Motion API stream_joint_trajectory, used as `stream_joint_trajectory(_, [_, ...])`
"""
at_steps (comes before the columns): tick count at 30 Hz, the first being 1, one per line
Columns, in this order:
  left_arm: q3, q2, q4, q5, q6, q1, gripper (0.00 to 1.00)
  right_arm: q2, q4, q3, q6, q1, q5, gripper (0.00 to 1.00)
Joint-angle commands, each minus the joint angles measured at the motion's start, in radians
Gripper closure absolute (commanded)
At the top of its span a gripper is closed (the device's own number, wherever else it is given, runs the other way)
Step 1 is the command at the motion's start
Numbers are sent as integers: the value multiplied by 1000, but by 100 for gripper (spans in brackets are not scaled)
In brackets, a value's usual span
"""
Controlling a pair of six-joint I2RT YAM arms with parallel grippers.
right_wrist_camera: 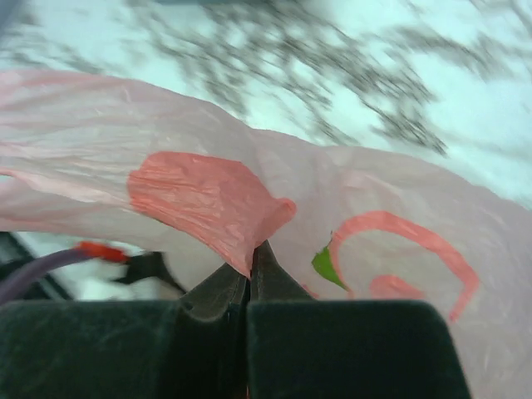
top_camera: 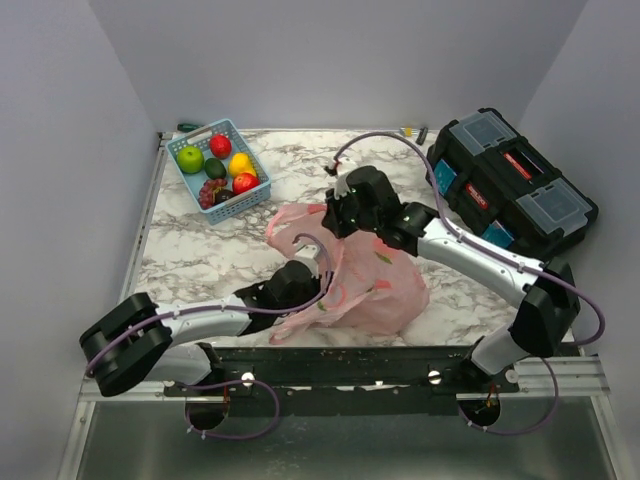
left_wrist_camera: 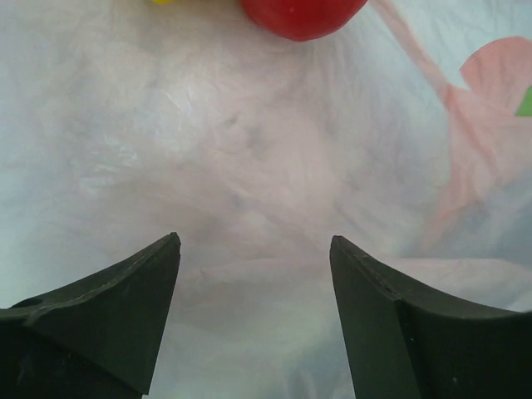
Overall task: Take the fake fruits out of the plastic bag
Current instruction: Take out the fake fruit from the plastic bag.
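The red fruit [left_wrist_camera: 303,15] is past the fingers of my left gripper. My right gripper should move the bag's upper edge [right_wrist_camera: 208,195] back toward my base while my left gripper reaches deeper.
The pink plastic bag [top_camera: 370,285] lies in the middle of the table. My right gripper [right_wrist_camera: 252,253] is shut on a fold of the bag [right_wrist_camera: 208,199] and holds its upper edge up; in the top view it is at the bag's top [top_camera: 340,215]. My left gripper [left_wrist_camera: 253,249] is open inside the bag's mouth, over the bag's film [left_wrist_camera: 249,150]. A red fruit [left_wrist_camera: 301,15] and a sliver of a yellow one [left_wrist_camera: 162,2] lie ahead of it at the top edge of the left wrist view. In the top view the left gripper [top_camera: 300,280] is at the bag's left opening.
A light blue basket [top_camera: 222,168] at the back left holds a green apple [top_camera: 190,158], red, yellow and dark fruits. A black toolbox [top_camera: 510,185] stands at the right. The marble table [top_camera: 190,250] ends at a metal rail in front.
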State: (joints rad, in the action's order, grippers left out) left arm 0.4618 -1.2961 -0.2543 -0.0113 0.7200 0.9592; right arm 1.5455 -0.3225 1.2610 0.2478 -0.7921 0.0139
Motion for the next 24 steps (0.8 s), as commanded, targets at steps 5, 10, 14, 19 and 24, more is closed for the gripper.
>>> stream_joint_trajectory(5, [-108,142,-63,-102,52,-6,31,-123,3,-69,-24,-142,-188,99])
stream_joint_trajectory(10, [-137,129,-116,-98,70,-5,33,-290,16,-366,59,-143,-19,99])
stream_joint_trajectory(14, [-165,166,-131,-98,75,-4,33,-386,56,-472,125,-142,16,99])
stream_joint_trajectory(19, [-184,260,-78,-181,60,4,24,-423,149,-513,163,-142,-69,99])
stream_joint_trajectory(24, [-135,263,-25,-242,26,4,13,-390,155,-491,152,-142,-78,99])
